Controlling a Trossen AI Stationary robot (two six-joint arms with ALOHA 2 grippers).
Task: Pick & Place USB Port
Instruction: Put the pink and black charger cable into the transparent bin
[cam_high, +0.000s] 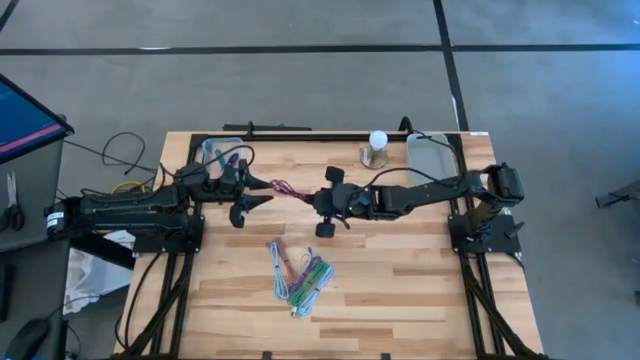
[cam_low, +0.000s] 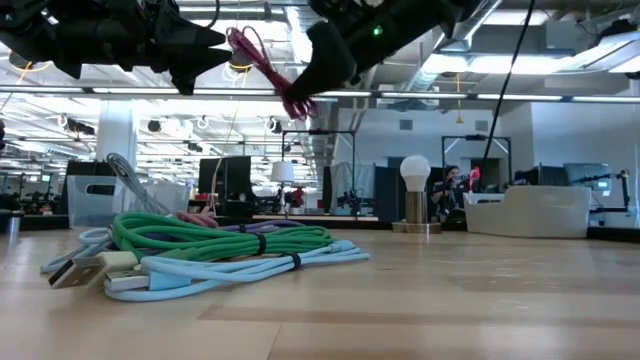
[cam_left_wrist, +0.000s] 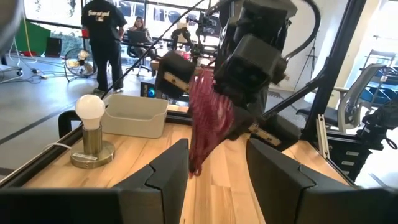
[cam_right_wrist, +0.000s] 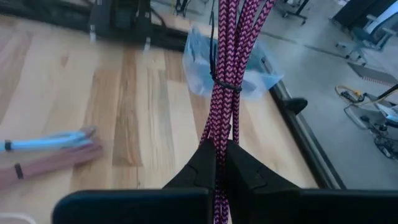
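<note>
The robot's right gripper is holding the magenta cable far from the clear bin (cam_high: 224, 149), so the left gripper should take the cable's loose end (cam_high: 279, 185) before the right gripper opens.
A coiled magenta braided USB cable (cam_high: 290, 189), bound with a black tie (cam_right_wrist: 224, 86), hangs in the air between my two grippers over the middle of the table. My right gripper (cam_high: 315, 197) comes from the table's right and is shut on it. My left gripper (cam_high: 262, 192) comes from the left and is open. In the left wrist view its fingers (cam_left_wrist: 171, 165) stand on either side of the cable's free end (cam_left_wrist: 200, 149) and appear not to touch it. A pile of green, blue and pink cables (cam_high: 298, 275) lies on the table nearer the front edge. My right gripper pinches the magenta cable's bundled strands (cam_right_wrist: 217, 134) between its two shut fingers. The fingers slant downward, pointing toward the table's left, and lie across the bundle. The bundle sticks out past the fingertips toward my left gripper, clear of the table, with a loop hanging below (cam_low: 298, 100).
A clear bin (cam_high: 220, 150) stands at the back left and a grey bin (cam_high: 432, 150) at the back right. A light bulb on a stand (cam_high: 377, 148) is beside the grey bin. People stand in the room beyond (cam_left_wrist: 104, 37).
</note>
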